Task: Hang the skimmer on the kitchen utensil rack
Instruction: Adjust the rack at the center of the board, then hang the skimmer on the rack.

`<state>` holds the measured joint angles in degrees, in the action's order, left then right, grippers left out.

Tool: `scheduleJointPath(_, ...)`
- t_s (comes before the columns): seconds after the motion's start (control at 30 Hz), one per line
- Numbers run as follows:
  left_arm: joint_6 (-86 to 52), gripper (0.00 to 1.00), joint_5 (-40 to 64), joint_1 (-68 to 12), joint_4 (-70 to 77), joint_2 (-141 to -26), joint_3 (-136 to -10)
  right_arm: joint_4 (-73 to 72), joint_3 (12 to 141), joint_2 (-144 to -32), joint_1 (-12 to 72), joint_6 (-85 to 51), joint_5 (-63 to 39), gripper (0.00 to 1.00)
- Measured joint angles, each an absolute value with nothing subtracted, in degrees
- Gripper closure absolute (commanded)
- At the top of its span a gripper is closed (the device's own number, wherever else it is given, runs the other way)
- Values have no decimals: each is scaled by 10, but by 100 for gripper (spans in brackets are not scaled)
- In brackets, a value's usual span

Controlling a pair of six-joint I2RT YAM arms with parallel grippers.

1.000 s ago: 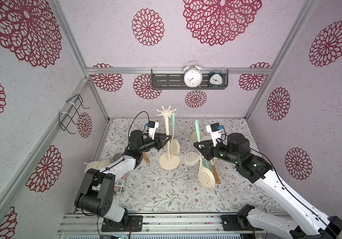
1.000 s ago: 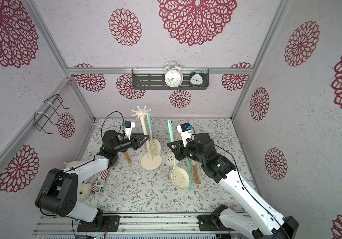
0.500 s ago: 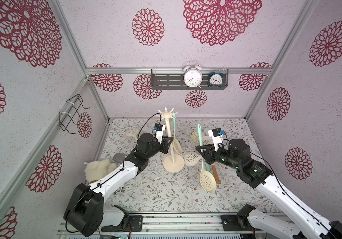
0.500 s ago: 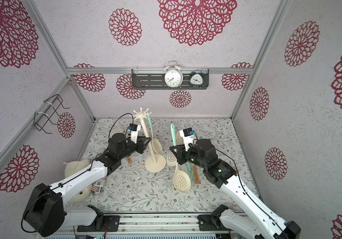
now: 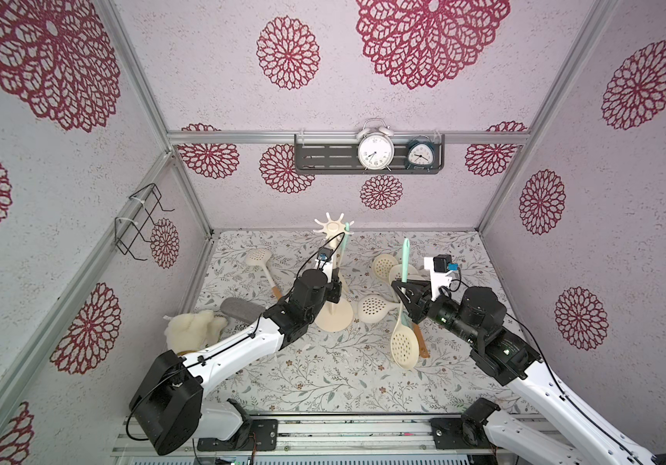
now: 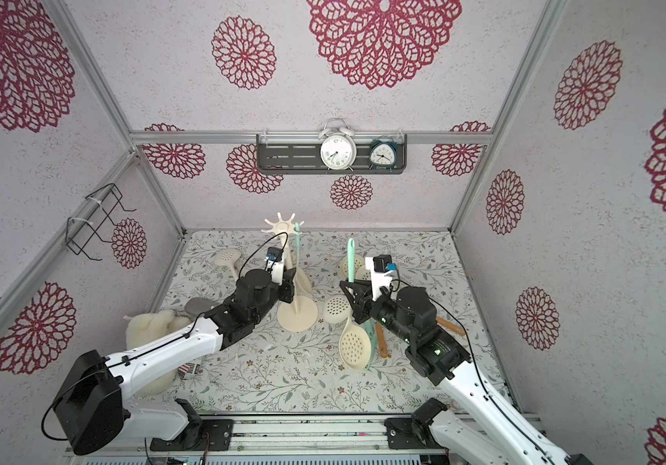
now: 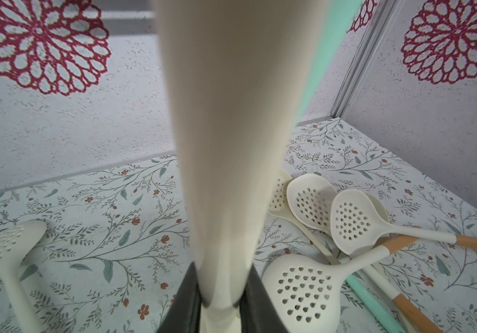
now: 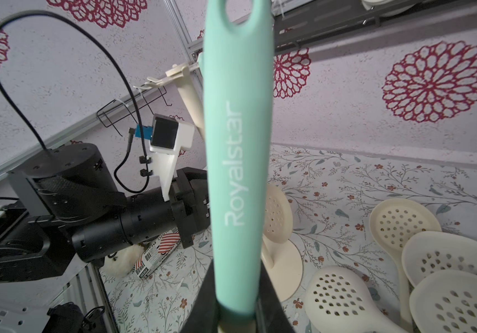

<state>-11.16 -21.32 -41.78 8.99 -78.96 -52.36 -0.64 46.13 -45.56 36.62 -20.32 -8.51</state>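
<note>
Next, I turn the skimmer with my right gripper and tip its handle toward the rack's top (image 5: 334, 228), because the held skimmer's hanging hole (image 5: 406, 242) points past the rack's hooks.
The cream kitchen utensil rack (image 5: 334, 318) (image 6: 297, 319) stands mid-table, its hook crown (image 5: 329, 227) up high. A mint-handled skimmer (image 5: 346, 245) hangs from one hook. My left gripper (image 5: 335, 290) (image 7: 221, 299) is shut on the rack's pole (image 7: 225, 144) about halfway up, with both dark jaws against it. My right gripper (image 5: 404, 290) (image 8: 236, 302) is shut on another skimmer's mint handle (image 8: 237, 173), to the right of the rack and apart from it. That skimmer (image 6: 350, 257) stands upright, its perforated cream head (image 5: 404, 348) hanging below the jaws and its hanging hole on top.
Several loose cream skimmers (image 5: 369, 308) lie right of the rack base, and one (image 5: 259, 257) lies at the back left. A white plush toy (image 5: 190, 330) and a grey object (image 5: 238, 310) sit at the left wall. A dark shelf (image 5: 323, 159) with two clocks and a black wire rack (image 5: 138, 221) hang on the walls.
My left arm has turned and slightly shifted the rack, its jaws staying closed round the rack's pole. The right gripper has carried the skimmer slightly to the right.
</note>
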Motion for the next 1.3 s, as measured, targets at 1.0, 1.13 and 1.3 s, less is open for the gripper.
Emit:
scheduleJointPath(1.0, -283, 3, -170, -416, -266, -535, -625, 228, 760, -711, 298, -27, -364, 100)
scheduleJointPath(1.13, -312, 3, -116, -368, -330, -565, -705, 259, 797, -747, 297, -14, -378, 100)
scheduleJointPath(1.3, -345, 3, -23, -280, -371, -583, -756, 282, 818, -773, 297, -4, -387, 100)
